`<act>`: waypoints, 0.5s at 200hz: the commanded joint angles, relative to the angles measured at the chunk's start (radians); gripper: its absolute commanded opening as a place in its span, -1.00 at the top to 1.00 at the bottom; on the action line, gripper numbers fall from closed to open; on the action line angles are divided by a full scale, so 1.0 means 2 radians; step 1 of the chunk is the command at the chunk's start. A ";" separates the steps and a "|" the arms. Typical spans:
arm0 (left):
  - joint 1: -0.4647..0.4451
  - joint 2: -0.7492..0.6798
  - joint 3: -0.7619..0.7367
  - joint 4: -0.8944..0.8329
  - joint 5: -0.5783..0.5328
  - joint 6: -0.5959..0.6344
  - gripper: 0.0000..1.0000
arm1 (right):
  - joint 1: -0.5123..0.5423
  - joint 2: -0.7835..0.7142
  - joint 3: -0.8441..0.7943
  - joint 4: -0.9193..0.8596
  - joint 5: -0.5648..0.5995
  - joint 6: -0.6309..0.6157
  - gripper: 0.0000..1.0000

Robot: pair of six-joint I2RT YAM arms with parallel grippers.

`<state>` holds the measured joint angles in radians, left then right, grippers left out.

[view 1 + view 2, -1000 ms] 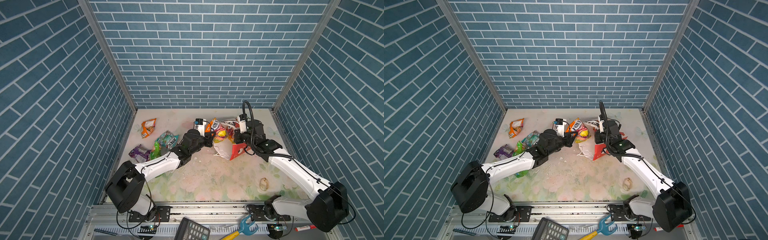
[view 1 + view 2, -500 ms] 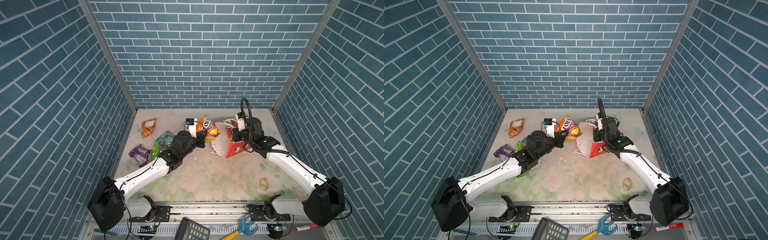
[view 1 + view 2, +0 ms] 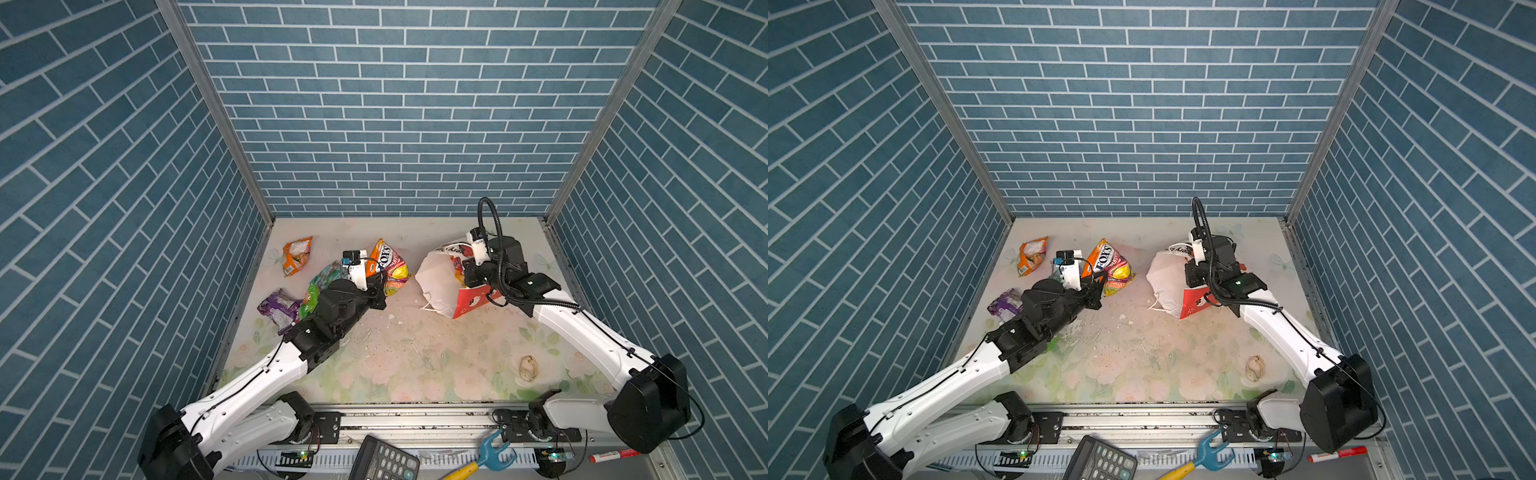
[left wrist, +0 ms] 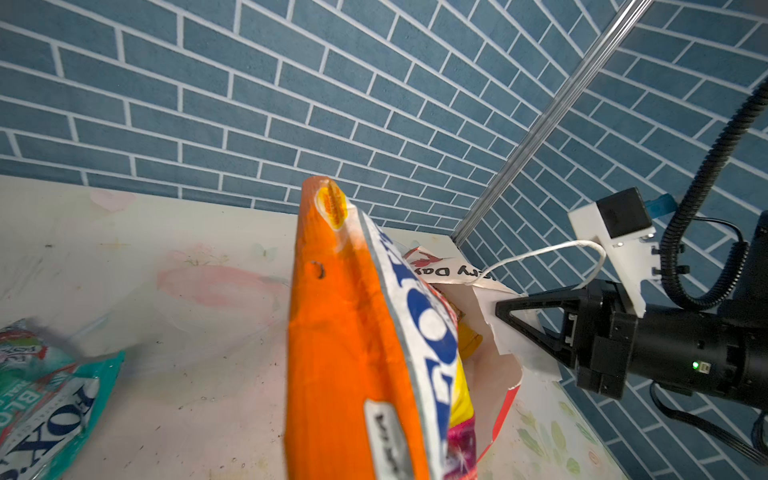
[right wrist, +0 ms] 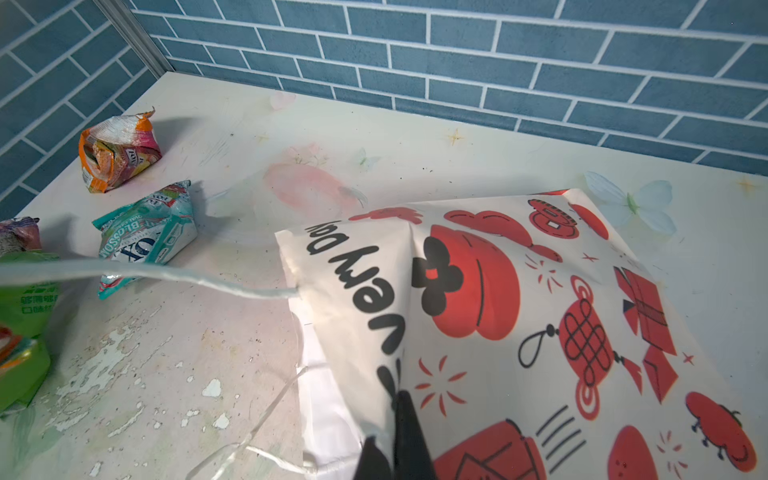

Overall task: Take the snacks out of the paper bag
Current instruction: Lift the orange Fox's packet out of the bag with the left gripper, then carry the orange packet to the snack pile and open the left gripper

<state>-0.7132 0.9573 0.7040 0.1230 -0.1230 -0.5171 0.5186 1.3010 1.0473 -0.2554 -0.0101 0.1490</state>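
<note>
I should keep moving my left gripper toward the teal packet (image 3: 329, 274) and let go beside it, because the orange FOX'S packet (image 3: 390, 261) is clear of the paper bag's opening.
The paper bag (image 3: 436, 278) (image 3: 1165, 282) lies tilted on the table, right of centre, with its mouth turned to the left. My right gripper (image 3: 467, 276) (image 5: 395, 436) is shut on the bag's rim (image 5: 519, 311). My left gripper (image 3: 376, 286) (image 3: 1098, 286) is shut on an orange FOX'S packet (image 3: 388, 266) (image 4: 345, 353), held upright just left of the bag's mouth (image 4: 494, 332). That packet hides the left jaws in the left wrist view. More snacks lie at the far left: an orange packet (image 3: 296, 255) (image 5: 116, 151), a teal one (image 5: 145, 241), a green one (image 3: 309, 297) and a purple one (image 3: 278, 305).
A pale coiled band (image 3: 528, 368) lies near the front right of the table. Below the front rail are a calculator (image 3: 384, 459), a blue and yellow tool (image 3: 490, 455) and a red marker (image 3: 611, 457). Blue brick walls close in three sides.
My left gripper has drawn the FOX'S packet out and to the left, away from the bag's mouth. The right gripper has stayed shut on the bag, shifting only slightly.
</note>
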 commanded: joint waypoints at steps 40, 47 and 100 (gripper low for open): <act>0.042 -0.031 -0.001 -0.052 -0.027 0.024 1.00 | -0.001 -0.022 0.006 -0.016 -0.008 -0.009 1.00; 0.057 -0.029 0.003 -0.066 -0.027 0.018 1.00 | -0.001 -0.024 0.004 -0.015 -0.009 -0.005 1.00; 0.186 -0.020 0.018 -0.099 0.028 -0.009 1.00 | -0.001 -0.035 -0.020 0.020 -0.025 0.020 1.00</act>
<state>-0.4110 0.9119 0.7033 -0.0589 -0.1047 -0.5243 0.5167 1.2594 1.0283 -0.2672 -0.0227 0.1543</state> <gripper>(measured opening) 0.061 0.048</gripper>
